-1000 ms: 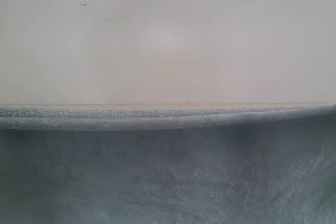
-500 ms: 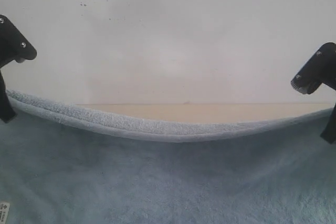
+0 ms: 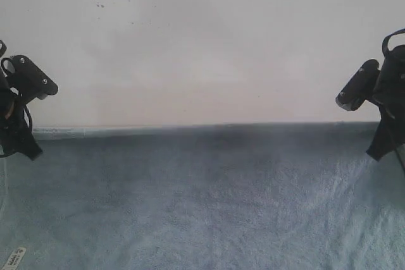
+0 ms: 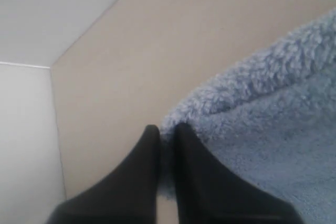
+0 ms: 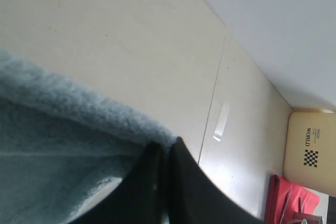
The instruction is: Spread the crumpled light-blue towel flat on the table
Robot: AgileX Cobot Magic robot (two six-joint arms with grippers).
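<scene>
I should keep lowering my right gripper's corner of the towel until the towel's hem touches the beige table (image 5: 163,82), and then let go, because the towel's top edge (image 3: 205,128) is straight from gripper to gripper.
The light-blue fluffy towel (image 3: 209,200) hangs stretched across the lower half of the exterior view. Its top edge runs straight from arm to arm, and its small white label (image 3: 13,258) shows at the lower left. My left gripper (image 3: 26,147) is shut on the towel's left corner; in the left wrist view its fingertips (image 4: 167,136) pinch the hem of the towel (image 4: 262,124) above the beige table (image 4: 131,56). My right gripper (image 3: 381,147) is shut on the right corner, with the gripper (image 5: 165,149), the towel (image 5: 58,145) and the table (image 5: 105,30) seen in the right wrist view.
A white wall (image 3: 202,42) fills the background of the exterior view, where the towel hides the table. Past the table's edge, the right wrist view shows a cream box (image 5: 311,153) with a checker mark and a red object (image 5: 287,203).
The towel's top edge, sagging in the middle before, is now pulled straight, covering the strip of table. Both grippers have come further into view and shifted slightly inward.
</scene>
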